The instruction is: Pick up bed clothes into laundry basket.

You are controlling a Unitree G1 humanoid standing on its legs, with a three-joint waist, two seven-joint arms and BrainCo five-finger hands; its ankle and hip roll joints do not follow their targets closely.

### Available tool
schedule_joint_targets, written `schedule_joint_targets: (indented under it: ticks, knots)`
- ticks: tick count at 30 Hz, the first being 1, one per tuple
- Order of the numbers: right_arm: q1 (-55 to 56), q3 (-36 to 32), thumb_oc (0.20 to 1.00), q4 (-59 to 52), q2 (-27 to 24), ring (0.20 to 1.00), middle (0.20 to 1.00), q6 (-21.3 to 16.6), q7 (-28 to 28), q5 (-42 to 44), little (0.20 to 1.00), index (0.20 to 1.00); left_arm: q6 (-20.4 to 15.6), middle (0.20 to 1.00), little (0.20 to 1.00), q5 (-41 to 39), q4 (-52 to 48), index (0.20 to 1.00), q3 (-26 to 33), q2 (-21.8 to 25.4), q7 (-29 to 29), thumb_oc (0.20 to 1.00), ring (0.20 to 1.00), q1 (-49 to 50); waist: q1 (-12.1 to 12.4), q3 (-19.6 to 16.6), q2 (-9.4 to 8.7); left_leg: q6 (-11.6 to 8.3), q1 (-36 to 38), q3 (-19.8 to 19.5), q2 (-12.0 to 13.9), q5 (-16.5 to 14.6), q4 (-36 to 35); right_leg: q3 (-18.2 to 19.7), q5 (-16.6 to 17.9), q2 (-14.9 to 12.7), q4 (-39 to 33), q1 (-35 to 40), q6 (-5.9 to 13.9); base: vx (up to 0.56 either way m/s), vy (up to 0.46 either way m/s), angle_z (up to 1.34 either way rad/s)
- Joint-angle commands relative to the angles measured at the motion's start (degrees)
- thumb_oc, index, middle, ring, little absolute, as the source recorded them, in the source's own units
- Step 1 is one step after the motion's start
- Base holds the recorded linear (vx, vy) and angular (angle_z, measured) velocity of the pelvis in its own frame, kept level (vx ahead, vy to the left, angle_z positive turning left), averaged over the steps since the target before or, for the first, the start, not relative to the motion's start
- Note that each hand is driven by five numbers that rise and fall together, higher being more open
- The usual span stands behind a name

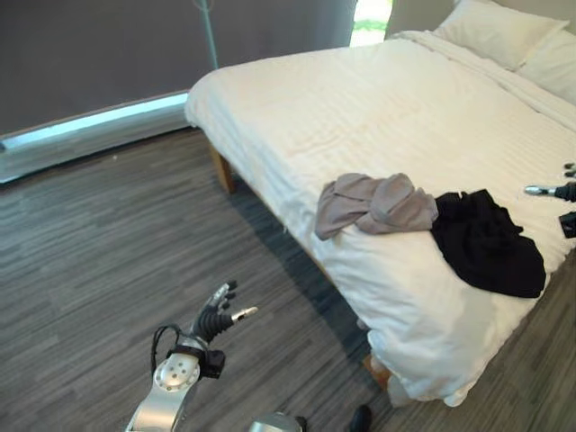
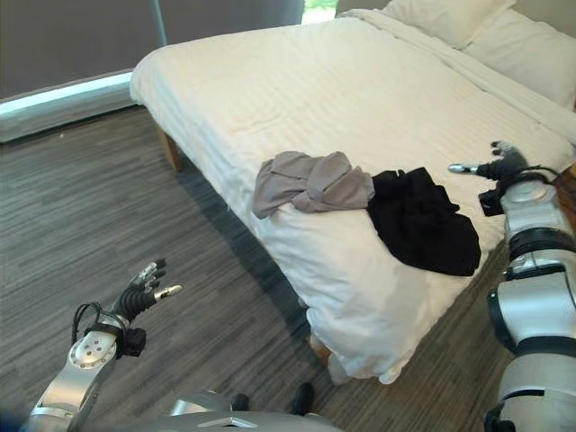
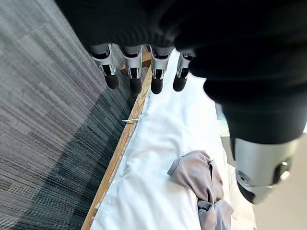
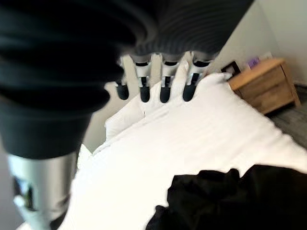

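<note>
The black garment (image 1: 493,250) is bunched up in loose folds (image 1: 470,212), so it will drop open into a long drape when I raise it over the laundry basket.
Two garments lie near the foot corner of the white bed (image 1: 360,99). A grey garment (image 1: 373,204) is crumpled by the bed's side edge, and a black garment (image 1: 488,241) lies just right of it, touching it. My left hand (image 1: 219,315) hovers over the floor well left of the bed, fingers straight and holding nothing. My right hand (image 2: 496,167) is raised over the bed's right side, just past the black garment (image 4: 230,199), fingers open and empty. The grey garment (image 3: 199,177) also lies beyond my left hand's fingers (image 3: 134,72).
Grey wood-pattern floor (image 1: 108,252) stretches left of the bed. A dark curtain (image 1: 99,54) with a bright strip beneath it closes the far side. Pillows (image 1: 504,31) sit at the bed's head. A wooden bedside table (image 4: 266,84) stands by the far side.
</note>
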Motion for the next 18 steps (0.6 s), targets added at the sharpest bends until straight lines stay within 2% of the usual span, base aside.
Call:
schedule_joint_targets:
  ticks: [1,5,7,9,10,12,18]
  knots:
    - [-4.95,4.1,1.0,-1.96,-4.72,1.0,1.0,-0.98,-3.49,-3.83,1.0,1.0,-3.49,1.0,1.0,-2.88,-6.31,1.0,-0.32,3.05,-0.27,1.0,1.0,0.07,0.34,2.77,1.01,-2.67,-8.15,-4.09,6.62,7.79,-2.22,-2.53,1.63,-0.01,1.47,1.76,0.0,-0.08,-0.063,0.15]
    - [-7.51,2.5,1.0,-0.52,-2.86,1.0,1.0,-1.5,-4.94,1.98,1.0,1.0,-3.71,1.0,1.0,-2.47,-6.8,1.0,-3.5,4.31,0.88,1.0,1.0,-3.75,1.09,5.52,2.03,-3.29,-13.2,-5.65,6.41,9.53,-2.22,-3.14,2.19,0.78,0.99,-2.59,-0.18,-0.11,-0.052,0.19]
    - [-8.88,3.4,1.0,-0.29,-2.55,1.0,1.0,-1.6,-5.24,2.17,1.0,1.0,-3.72,1.0,1.0,-2.71,-6.78,1.0,-3.74,4.44,1.25,1.0,1.0,-4.31,1.18,6.05,2.26,-3.35,-14.51,-5.85,6.27,9.8,-2.22,-2.87,2.5,0.96,0.99,-3.93,-0.17,-0.09,-0.02,0.11]
    - [-11.64,5.06,1.0,1.06,-2.43,1.0,1.0,-1.31,-5.71,1.2,1.0,1.0,-3.67,1.0,1.0,-2.98,-6.95,1.0,-4.16,4.61,1.92,1.0,1.0,-5.12,1.56,7.97,3.13,-3.61,-16.98,-6.04,6.12,10.67,-2.22,-2.75,3.06,1.14,0.99,-6.35,-0.32,-0.13,-0.006,0.01]
    - [-13.18,4.79,1.0,2.13,-2.5,1.0,1.0,-1.07,-7.51,1.48,1.0,1.0,-3.68,1.0,1.0,-3.44,-7.38,1.0,-4.35,4.57,2.9,1.0,1.0,-5.35,1.81,9.97,4.05,-3.83,-19.2,-6.34,6.26,11.42,-2.22,-2.65,3.61,1.35,0.99,-8.61,-0.29,-0.16,-0.02,0.0]
    - [-13.76,3.62,1.0,2.51,-3.03,1.0,1.0,-1.08,-8.24,3.16,1.0,1.0,-3.55,1.0,1.0,-3.62,-7.41,1.0,-4.4,4.34,3.71,1.0,1.0,-5.59,2.13,11.5,4.64,-4.11,-21.88,-6.52,6.41,12.16,-2.22,-2.68,4.22,1.59,0.99,-11.16,-0.15,-0.12,-0.034,0.01]
    - [-15.5,4.52,1.0,3.45,-3.85,1.0,1.0,-0.82,-8.46,2.38,1.0,1.0,-3.59,1.0,1.0,-4.16,-6.98,1.0,-4.71,3.62,4.88,1.0,1.0,-6.48,2.37,14.57,5.81,-4.8,-27.52,-7.05,6.56,13.75,-2.22,-2.17,5.45,2.11,0.99,-16.66,-0.16,-0.08,-0.014,0.03]
